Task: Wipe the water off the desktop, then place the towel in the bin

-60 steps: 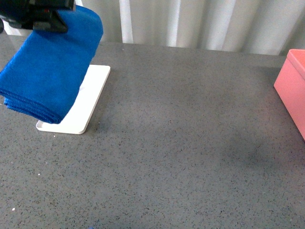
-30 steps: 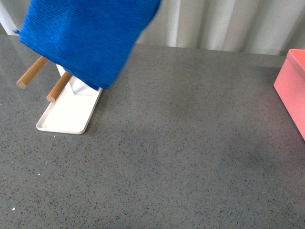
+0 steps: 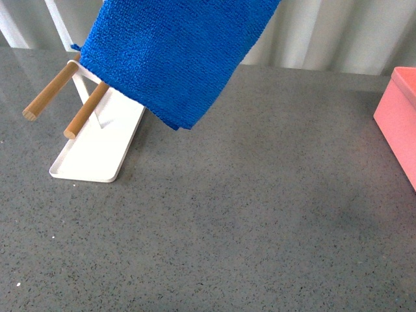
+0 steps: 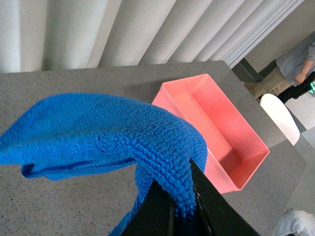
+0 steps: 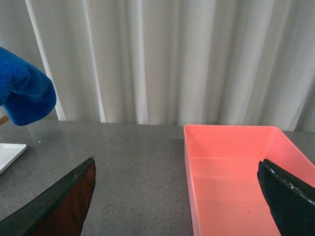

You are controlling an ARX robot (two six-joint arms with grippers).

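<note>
The towel [image 4: 106,132] hangs in thick, rounded folds [image 4: 165,145], so I expect it to stay bunched up and flop over itself as I carry it into the bin.
The royal-blue plush towel [image 3: 175,52] hangs in the air at the upper left of the front view, above the dark grey speckled desktop [image 3: 247,214]. My left gripper [image 4: 181,206] is shut on a thick fold of the towel [image 4: 113,137]; the gripper itself is out of the front view. The salmon-pink bin [image 3: 398,117] stands at the right edge of the desktop, seen whole and empty as the bin [image 4: 216,128] in the left wrist view. My right gripper [image 5: 177,196] is open, its fingers wide apart over the near wall of the bin [image 5: 236,172].
A white tray [image 3: 97,153] with two wooden rods [image 3: 84,110] stands at the back left, partly under the hanging towel. Pale pleated curtains [image 3: 325,32] close off the back. A person [image 4: 295,64] stands beyond the desk's far corner.
The towel has been lifted off the wooden rods and carried up and to the right, uncovering the rods and the tray.
</note>
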